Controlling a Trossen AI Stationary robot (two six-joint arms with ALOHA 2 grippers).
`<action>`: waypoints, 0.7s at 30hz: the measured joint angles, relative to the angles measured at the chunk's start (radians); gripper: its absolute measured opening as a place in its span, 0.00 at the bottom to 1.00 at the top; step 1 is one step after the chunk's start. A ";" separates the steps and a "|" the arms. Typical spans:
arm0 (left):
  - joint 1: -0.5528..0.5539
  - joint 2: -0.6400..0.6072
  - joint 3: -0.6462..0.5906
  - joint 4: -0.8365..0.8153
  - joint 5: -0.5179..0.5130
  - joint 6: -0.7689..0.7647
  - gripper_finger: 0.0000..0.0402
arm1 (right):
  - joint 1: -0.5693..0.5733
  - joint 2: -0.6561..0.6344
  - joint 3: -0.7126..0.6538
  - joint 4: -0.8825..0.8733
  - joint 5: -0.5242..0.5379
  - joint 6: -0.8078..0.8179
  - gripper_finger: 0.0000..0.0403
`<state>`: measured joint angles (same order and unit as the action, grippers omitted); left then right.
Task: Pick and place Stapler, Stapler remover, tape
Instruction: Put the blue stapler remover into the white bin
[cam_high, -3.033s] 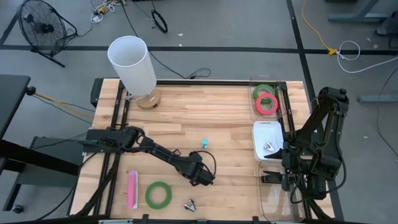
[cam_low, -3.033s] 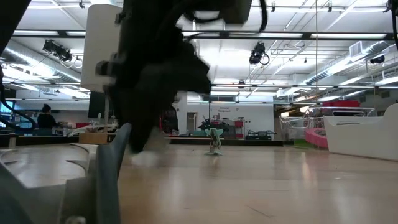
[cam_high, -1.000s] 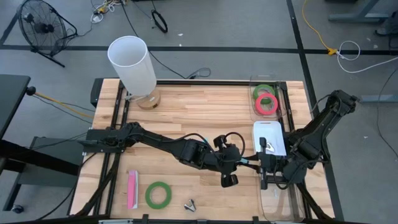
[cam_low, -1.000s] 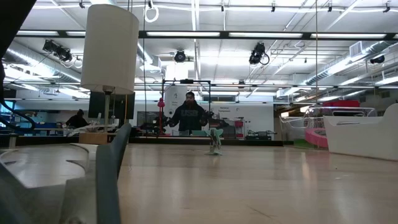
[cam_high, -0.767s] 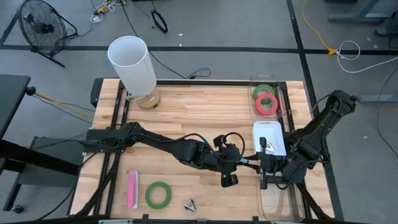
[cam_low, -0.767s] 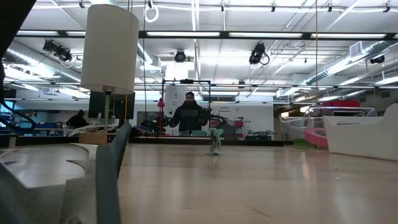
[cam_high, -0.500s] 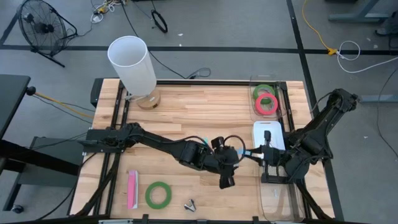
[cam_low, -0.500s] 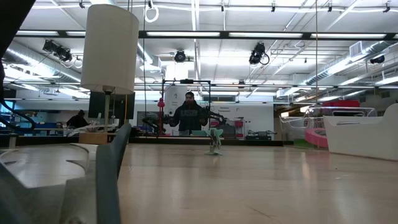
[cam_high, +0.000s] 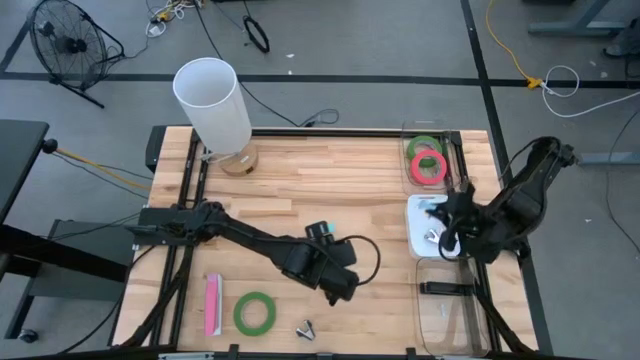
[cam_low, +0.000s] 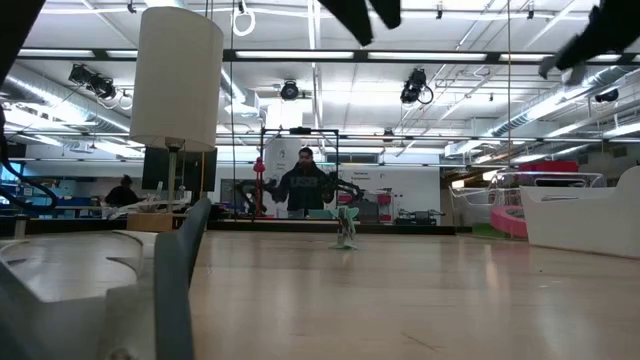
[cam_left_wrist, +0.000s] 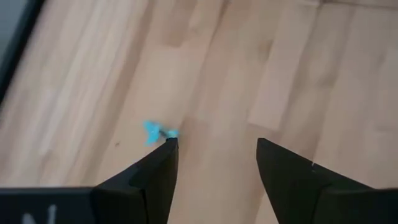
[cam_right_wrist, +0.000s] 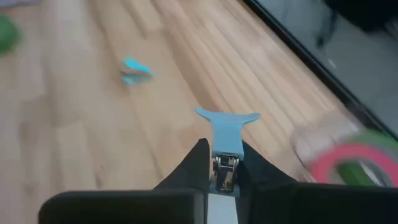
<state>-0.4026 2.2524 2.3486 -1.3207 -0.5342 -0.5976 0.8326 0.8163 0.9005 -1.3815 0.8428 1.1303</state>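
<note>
I can see that my right gripper is holding a blue staple remover (cam_right_wrist: 227, 133), so it should drop that into the white tray (cam_high: 424, 226) before it takes the mid-table remover from my left gripper.
My right gripper (cam_high: 444, 214) hangs over the white tray (cam_high: 416, 212) at the table's right, shut on a blue staple remover (cam_right_wrist: 226, 123). Another blue staple remover (cam_low: 345, 228) stands on the wood at mid-table and also shows as a blue staple remover (cam_left_wrist: 158, 132) in the left wrist view. My left gripper (cam_high: 339, 286) hovers open over bare wood near the table's middle, nothing between its fingers (cam_left_wrist: 163, 163). A black stapler (cam_high: 445, 288) lies in the clear bin at the near right. Green tape (cam_high: 255, 312) lies flat near the front edge. Green and red tape (cam_high: 427, 160) lie in the far-right container. My right gripper pinches the blue staple remover between its two fingers at its narrow metal end (cam_right_wrist: 225, 169). The wide blue end (cam_right_wrist: 227, 117) sticks out ahead of the fingertips. The remover is lifted clear above the table.
A pink stapler (cam_high: 212, 305) and a silver staple remover (cam_high: 305, 328) lie near the front edge. Another silver remover (cam_high: 432, 237) sits in the white tray. A tall white cylinder (cam_high: 212, 105) stands at the far left. Bare wood lies across the table's middle.
The blue staple remover, held between both grippers a second ago, is now in my right gripper alone. My left gripper has let go and drawn back toward the table's left. My right gripper has carried the remover toward the far edge, over the white tray.
</note>
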 joint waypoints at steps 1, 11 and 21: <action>-0.004 0.000 0.000 -0.015 -0.015 -0.014 0.54 | 0.000 -0.004 0.000 -0.043 -0.014 0.041 0.07; -0.017 0.000 0.000 -0.032 -0.053 -0.028 0.54 | 0.000 -0.008 0.000 -0.146 -0.120 0.136 0.07; -0.015 0.000 0.000 -0.025 -0.077 -0.029 0.54 | 0.000 -0.006 0.000 -0.184 -0.191 0.167 0.13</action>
<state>-0.4175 2.2524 2.3486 -1.3454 -0.6110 -0.6266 0.8326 0.8107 0.9005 -1.5657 0.6520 1.2972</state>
